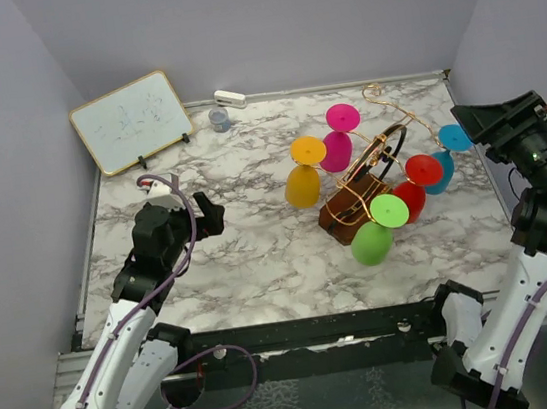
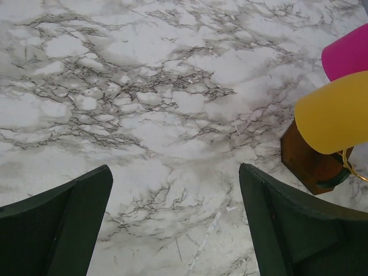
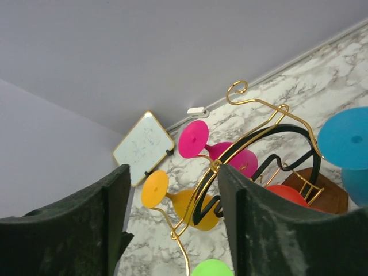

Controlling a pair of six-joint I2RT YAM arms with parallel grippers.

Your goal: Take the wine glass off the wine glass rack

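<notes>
The blue glass (image 1: 441, 172) is hanging free at the end of the rack, next to my open right gripper. I should keep moving closer until the fingers are on both sides of its flat round base (image 1: 447, 149).
The wine glass rack (image 1: 379, 150), a copper wire stand with a dark ring on a brown wooden base (image 1: 341, 218), stands right of centre. Yellow (image 1: 302, 185), magenta (image 1: 338, 150), red (image 1: 412, 196), blue (image 1: 443, 168) and green (image 1: 371, 242) wine glasses hang on it. My left gripper (image 1: 212, 215) is open and empty, low over the marble, left of the rack. In the left wrist view (image 2: 174, 172) the yellow glass (image 2: 336, 115) is at the right edge. My right gripper (image 1: 466, 119) is open and empty, raised right of the rack, beside the blue glass (image 3: 348, 141).
A small whiteboard (image 1: 131, 120) leans at the back left, with a white object (image 1: 229, 98) and a small grey roll (image 1: 219, 120) along the back edge. Grey walls enclose the marble table (image 1: 250, 258) on three sides.
</notes>
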